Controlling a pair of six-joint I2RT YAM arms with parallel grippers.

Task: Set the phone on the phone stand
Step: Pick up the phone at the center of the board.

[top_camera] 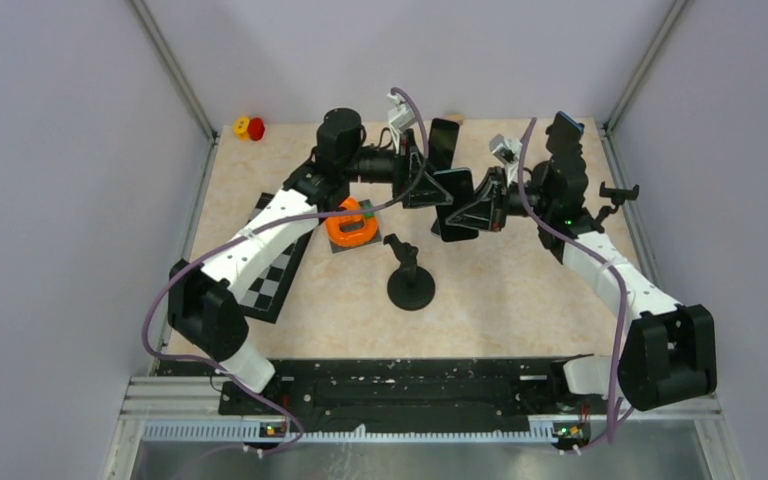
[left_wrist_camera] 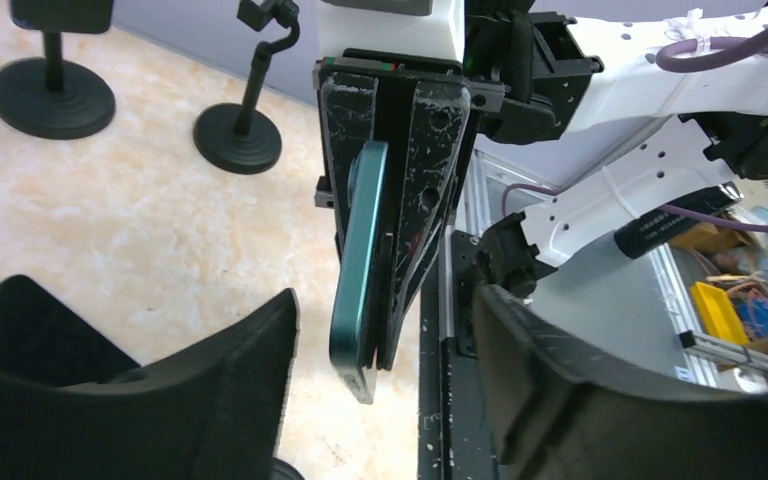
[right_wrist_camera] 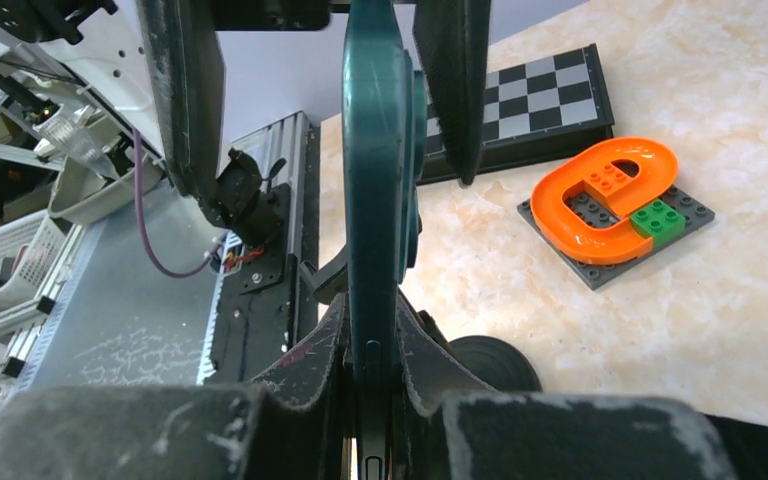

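I should take the phone's free edge [left_wrist_camera: 350, 345] with my left gripper, because the phone [top_camera: 457, 207] keeps my right gripper busy. My right gripper will then be free to move the phone stand first.
A teal phone [right_wrist_camera: 375, 180] hangs edge-on in the air between the two arms, also seen as the phone [left_wrist_camera: 360, 260] and the phone [top_camera: 453, 225]. My right gripper [right_wrist_camera: 372, 350] is shut on its lower end, both pads pressed against its faces. My left gripper [left_wrist_camera: 390, 400] is open; its fingers [left_wrist_camera: 210, 400] stand either side of the phone with a gap on each side. In the top view the left gripper [top_camera: 440, 195] and right gripper [top_camera: 468, 212] meet above the table's middle. The black phone stand [top_camera: 410, 275] stands just in front of them, its round base [right_wrist_camera: 495, 360] below the phone.
An orange and green brick piece on a grey plate [top_camera: 352, 225] lies left of the stand, with a folded chessboard [top_camera: 280, 265] further left. Another black stand [top_camera: 615, 195] is at the right edge. A red and yellow item [top_camera: 250, 128] sits at the back left corner.
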